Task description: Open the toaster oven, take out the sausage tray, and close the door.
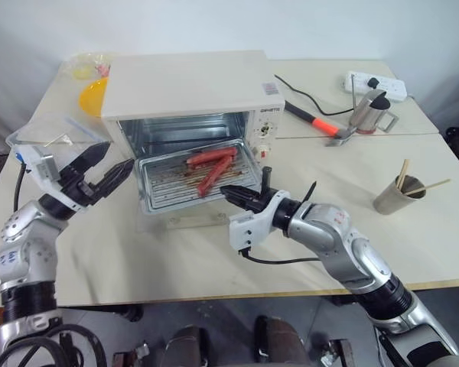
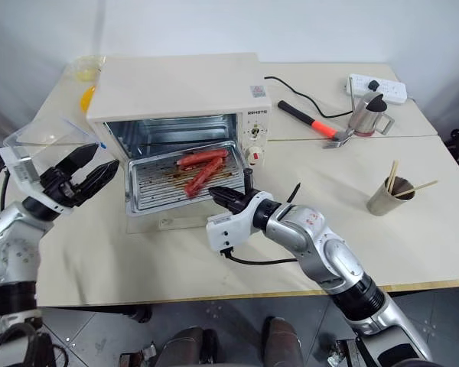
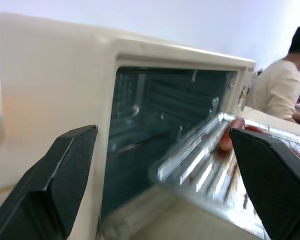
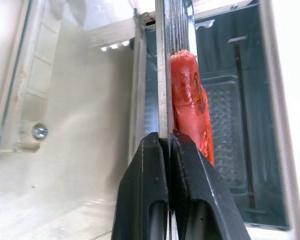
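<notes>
The red sausages [image 1: 216, 175] will move a little but stay on the tray when I carry it, because they lie loose inside the tray's raised rim [image 1: 144, 187].
The cream-white toaster oven [image 1: 187, 84] stands at the back left of the table. Its glass door [image 1: 191, 220] lies folded down flat in front of it. The silver sausage tray [image 1: 168, 187], carrying a few red sausages [image 1: 210, 162], sticks halfway out of the opening above the door. My right gripper [image 1: 231, 193] is shut on the tray's front right rim [image 4: 165, 100], with a sausage [image 4: 190, 110] just behind its fingers. My left gripper [image 1: 107, 170] hangs open just left of the oven's front, beside the tray's left edge [image 3: 205, 165], touching nothing.
A clear plastic box [image 1: 50, 134] and a yellow bowl [image 1: 93, 95] sit left of the oven. To the right lie a hammer [image 1: 314, 118], a metal pitcher [image 1: 371, 111], a power strip [image 1: 375, 84] and a metal cup with chopsticks [image 1: 398, 195]. A person [image 3: 280, 90] is off to the right, past the table's end.
</notes>
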`<control>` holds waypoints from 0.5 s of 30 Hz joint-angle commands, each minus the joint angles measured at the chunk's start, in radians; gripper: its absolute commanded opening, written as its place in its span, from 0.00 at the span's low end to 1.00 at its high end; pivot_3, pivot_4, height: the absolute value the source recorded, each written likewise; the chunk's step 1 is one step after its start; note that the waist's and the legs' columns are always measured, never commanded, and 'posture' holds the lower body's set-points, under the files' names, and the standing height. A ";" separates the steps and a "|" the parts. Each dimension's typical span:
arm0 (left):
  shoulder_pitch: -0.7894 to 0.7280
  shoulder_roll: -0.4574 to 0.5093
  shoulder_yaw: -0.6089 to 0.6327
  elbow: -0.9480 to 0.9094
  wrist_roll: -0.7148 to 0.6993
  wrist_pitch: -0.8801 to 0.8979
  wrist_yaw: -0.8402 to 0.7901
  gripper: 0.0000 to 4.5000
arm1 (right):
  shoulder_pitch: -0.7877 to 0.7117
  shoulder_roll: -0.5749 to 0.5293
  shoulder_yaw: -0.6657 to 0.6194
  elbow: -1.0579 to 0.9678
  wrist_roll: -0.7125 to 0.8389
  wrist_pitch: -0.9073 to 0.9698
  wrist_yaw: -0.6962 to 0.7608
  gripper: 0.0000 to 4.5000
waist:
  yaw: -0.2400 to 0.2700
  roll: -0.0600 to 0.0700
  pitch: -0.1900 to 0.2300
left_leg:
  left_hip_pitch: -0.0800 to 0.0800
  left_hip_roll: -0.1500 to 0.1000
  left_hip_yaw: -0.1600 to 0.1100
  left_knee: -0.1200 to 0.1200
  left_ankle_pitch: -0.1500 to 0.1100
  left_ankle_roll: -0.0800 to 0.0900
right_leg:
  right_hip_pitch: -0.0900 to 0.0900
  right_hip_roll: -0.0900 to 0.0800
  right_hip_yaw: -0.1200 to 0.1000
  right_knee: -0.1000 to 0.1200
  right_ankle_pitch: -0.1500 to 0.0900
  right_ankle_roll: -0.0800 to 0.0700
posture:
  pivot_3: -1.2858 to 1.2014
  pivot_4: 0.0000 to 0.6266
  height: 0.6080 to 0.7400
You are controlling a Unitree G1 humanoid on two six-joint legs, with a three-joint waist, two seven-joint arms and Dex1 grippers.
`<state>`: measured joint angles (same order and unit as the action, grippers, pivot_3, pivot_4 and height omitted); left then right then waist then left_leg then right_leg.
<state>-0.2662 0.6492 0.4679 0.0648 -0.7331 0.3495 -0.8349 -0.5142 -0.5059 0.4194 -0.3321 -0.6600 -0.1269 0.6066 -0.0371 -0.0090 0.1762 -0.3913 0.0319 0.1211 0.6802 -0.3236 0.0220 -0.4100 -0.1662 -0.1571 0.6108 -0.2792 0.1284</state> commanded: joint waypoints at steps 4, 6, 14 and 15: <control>0.208 0.034 0.186 -0.262 -0.446 0.442 0.203 1.00 | 0.004 -0.023 -0.069 0.005 0.069 -0.152 -0.085 0.00 | 0.005 -0.001 0.002 | 0.001 0.005 -0.001 0.001 0.000 0.000 | 0.000 0.000 0.001 0.000 0.000 0.000 | 0.52 0.24 1.00; 0.240 0.039 0.210 -0.282 -0.566 0.536 0.273 1.00 | 0.001 -0.025 -0.072 0.019 0.078 -0.181 -0.092 0.00 | 0.010 -0.002 0.002 | 0.001 0.005 -0.003 0.002 0.000 0.000 | 0.002 0.000 0.001 0.000 0.000 -0.001 | 0.52 0.24 1.00; 0.304 0.006 0.192 -0.299 -1.038 0.638 0.558 1.00 | -0.015 -0.030 -0.078 0.051 0.112 -0.260 -0.086 0.00 | 0.007 -0.002 0.002 | 0.003 0.004 -0.003 0.002 0.000 0.000 | 0.004 -0.001 0.002 0.001 -0.001 -0.001 | 0.52 0.24 1.00; 0.313 0.004 0.189 -0.305 -1.070 0.632 0.580 1.00 | -0.017 -0.030 -0.078 0.054 0.113 -0.265 -0.086 0.00 | 0.006 -0.002 0.002 | 0.003 0.005 -0.003 0.002 0.000 0.000 | 0.004 -0.001 0.002 0.001 -0.001 -0.001 | 0.52 0.24 1.00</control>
<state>0.0279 0.6578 0.6469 -0.1995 -1.7041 0.9964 -0.3001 -0.5093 -0.5336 0.3758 -0.2584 -0.5723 -0.3683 0.5352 -0.0313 -0.0106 0.1779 -0.3882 0.0364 0.1183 0.6817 -0.3236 0.0216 -0.4062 -0.1672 -0.1546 0.6114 -0.2799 0.1270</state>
